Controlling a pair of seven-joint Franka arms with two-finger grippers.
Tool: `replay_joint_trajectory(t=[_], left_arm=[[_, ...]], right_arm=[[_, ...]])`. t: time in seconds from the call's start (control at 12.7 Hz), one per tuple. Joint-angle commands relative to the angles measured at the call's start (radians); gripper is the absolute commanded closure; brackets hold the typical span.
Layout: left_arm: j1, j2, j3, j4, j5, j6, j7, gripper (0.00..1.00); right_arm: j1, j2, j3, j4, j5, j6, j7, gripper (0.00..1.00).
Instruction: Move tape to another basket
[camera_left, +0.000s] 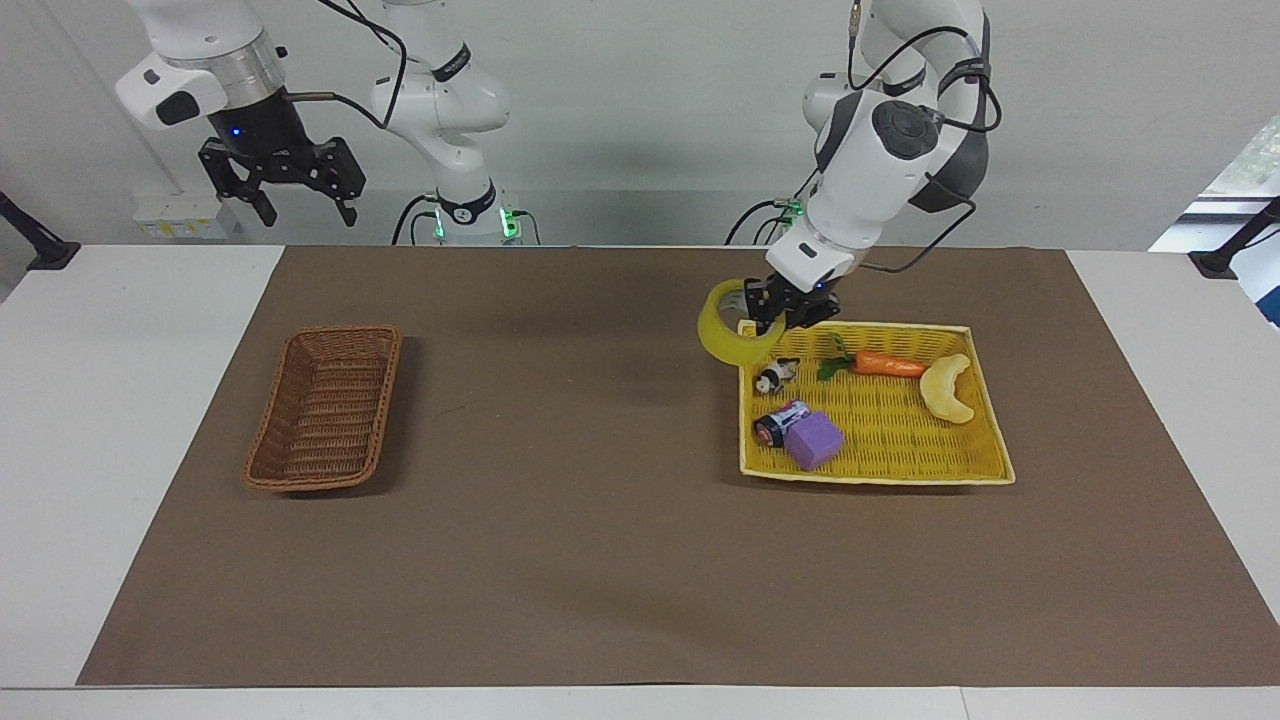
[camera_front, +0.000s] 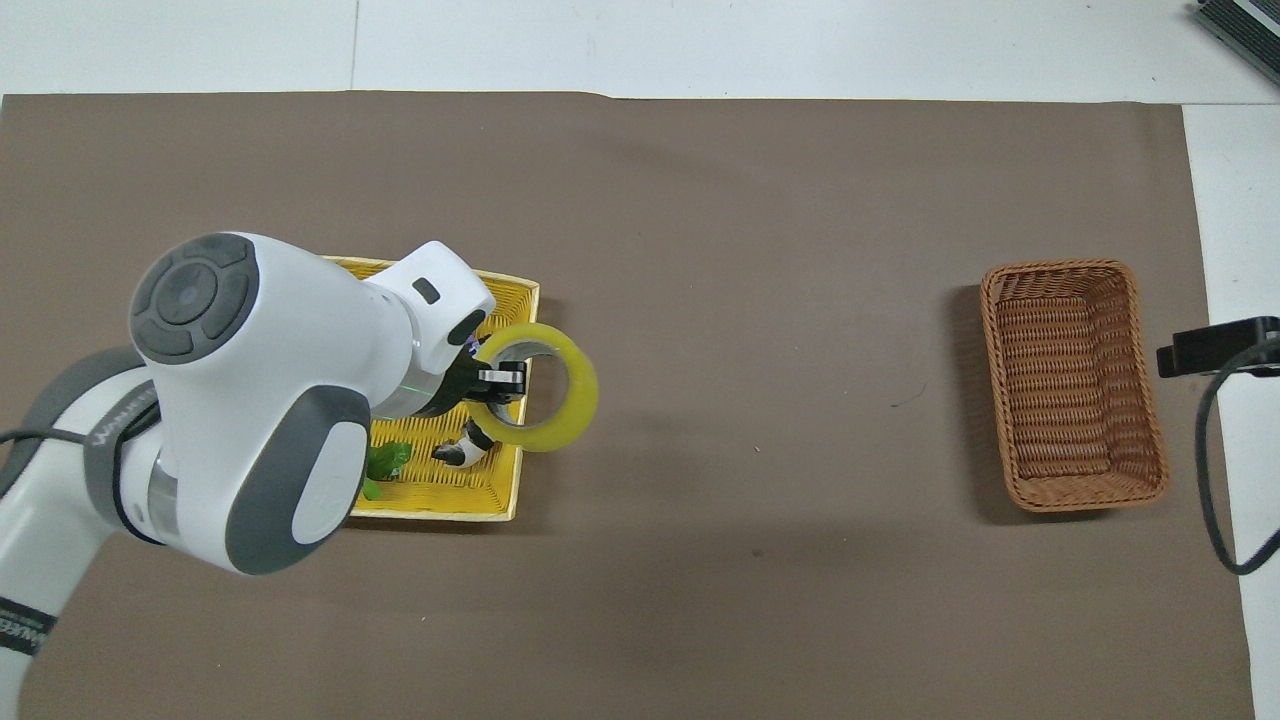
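The yellow tape roll should tip toward its flat side when I lower it on edge into the brown basket, because its rim is round.
My left gripper is shut on the rim of the yellow translucent tape roll and holds it in the air over the edge of the yellow tray that is toward the right arm's end. In the overhead view the tape hangs from the left gripper half over the brown mat. The brown wicker basket stands toward the right arm's end of the table and holds nothing; it also shows in the overhead view. My right gripper waits open, raised over the right arm's end of the table near the basket.
The flat yellow woven tray holds a carrot, a pale crescent toy, a panda figure, a purple block and a small can. Brown mat lies between tray and basket.
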Motion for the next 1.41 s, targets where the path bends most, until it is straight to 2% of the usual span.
replay_joint_trajectory(t=[0.0,0.24,0.39,0.63,0.86,1.02,1.33], left_arm=[[-0.065,0.007,0.014,0.022,-0.114,0.103,-0.039,1.00],[-0.127,0.012,-0.023,0.020,-0.224,0.268,-0.094,1.00],[-0.167,0.029,-0.044,0.020,-0.327,0.374,-0.096,1.00],[-0.168,0.033,-0.099,0.020,-0.435,0.457,-0.097,1.00],[-0.182,0.076,-0.142,0.022,-0.440,0.525,-0.097,1.00],[-0.187,0.084,-0.145,0.023,-0.440,0.528,-0.099,1.00],[-0.185,0.098,-0.193,0.035,-0.518,0.669,-0.100,1.00]], right_arm=[[0.018,0.001,0.007,-0.037,0.128,0.044,0.013,0.00],[0.109,-0.003,0.007,-0.108,0.235,0.102,0.175,0.00],[0.138,0.001,0.007,-0.158,0.339,0.156,0.186,0.00],[0.152,0.006,0.007,-0.214,0.442,0.197,0.154,0.00],[0.114,0.004,0.005,-0.244,0.542,0.191,0.074,0.00],[0.109,0.004,0.004,-0.255,0.616,0.200,0.088,0.00],[0.101,-0.008,0.002,-0.284,0.613,0.205,0.041,0.00]])
